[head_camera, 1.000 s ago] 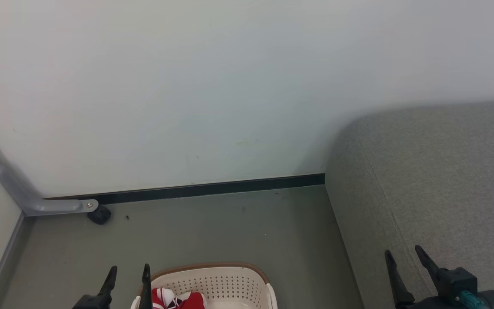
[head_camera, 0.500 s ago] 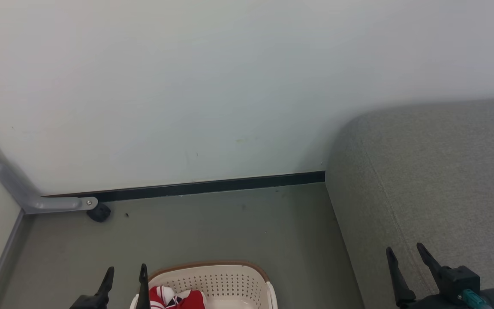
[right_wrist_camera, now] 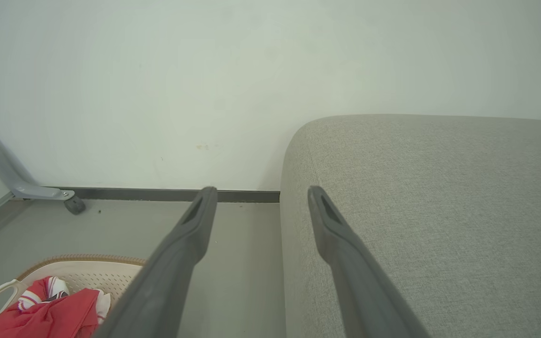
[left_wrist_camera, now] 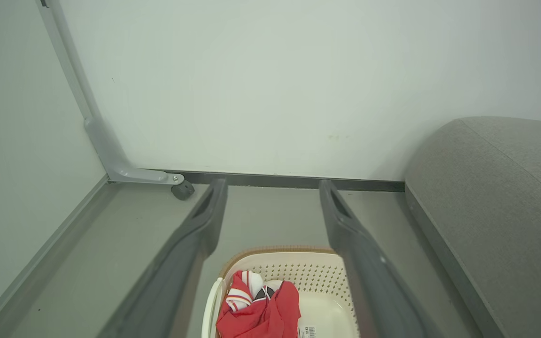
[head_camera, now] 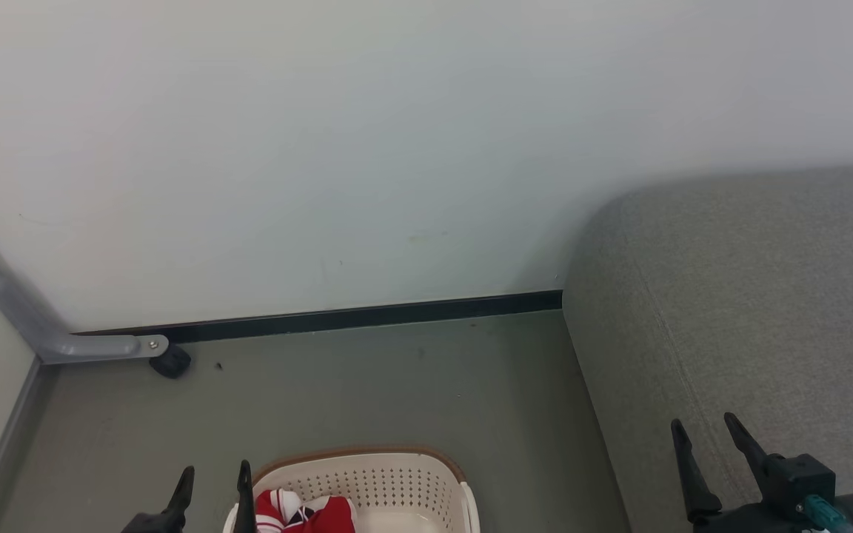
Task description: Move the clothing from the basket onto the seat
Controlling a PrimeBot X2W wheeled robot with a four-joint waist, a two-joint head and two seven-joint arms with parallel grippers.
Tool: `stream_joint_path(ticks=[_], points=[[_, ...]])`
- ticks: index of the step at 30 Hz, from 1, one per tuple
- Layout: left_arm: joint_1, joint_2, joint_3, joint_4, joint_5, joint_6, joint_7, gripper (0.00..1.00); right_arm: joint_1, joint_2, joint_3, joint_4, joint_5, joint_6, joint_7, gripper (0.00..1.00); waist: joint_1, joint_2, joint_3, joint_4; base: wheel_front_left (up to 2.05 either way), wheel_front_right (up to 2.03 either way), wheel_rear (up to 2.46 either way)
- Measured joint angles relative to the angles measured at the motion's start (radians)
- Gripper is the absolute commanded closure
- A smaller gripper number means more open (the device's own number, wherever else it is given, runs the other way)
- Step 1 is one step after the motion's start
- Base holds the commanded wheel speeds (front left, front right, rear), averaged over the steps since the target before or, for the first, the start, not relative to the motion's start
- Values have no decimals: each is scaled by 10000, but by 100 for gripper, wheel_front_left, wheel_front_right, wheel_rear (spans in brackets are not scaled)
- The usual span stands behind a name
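Observation:
I expect the red clothing [head_camera: 331, 516] to fall open into a long, limp drape when I lift it, because the striped edge [head_camera: 287, 505] is curled into loose folds.
The cream basket [head_camera: 397, 474] with a brown rim stands on the floor at the bottom of the head view, cut off by the edge. Red clothing [head_camera: 308, 514] with white stripes lies crumpled in its left part; the left wrist view shows the clothing [left_wrist_camera: 261, 312] beside a white label tag [left_wrist_camera: 306, 332], and the basket [left_wrist_camera: 317, 277]. My left gripper [head_camera: 213, 477] hangs open just left of the basket, empty. My right gripper [head_camera: 704, 433] stands open and empty over the front edge of the grey seat [head_camera: 767, 296]. The right wrist view shows the seat [right_wrist_camera: 439, 211] and the basket [right_wrist_camera: 101, 274].
A white wall with a dark skirting strip [head_camera: 352, 317] runs behind. A grey metal bracket with a small black wheel [head_camera: 172, 361] sits at the left corner. Grey floor [head_camera: 367, 392] lies between basket, wall and seat.
The whole head picture has shifted slightly, so the camera moved a little. Both grippers stay open and empty in the same places relative to basket and seat.

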Motion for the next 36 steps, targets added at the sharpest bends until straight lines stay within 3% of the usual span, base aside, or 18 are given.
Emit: stream_joint_path(ticks=[17, 36], points=[[-111, -219, -213, 692, 8, -96, 0, 0, -571, 59, -84, -951, -104, 38, -2, 0, 0, 0, 959, -256, 0, 0, 0], [-2385, -305, -698, 2257, 309, -188, 0, 0, -1876, 274, -332, -2817, -234, 119, -6, 0, 2, 1, 3415, -1165, 0, 0, 0]])
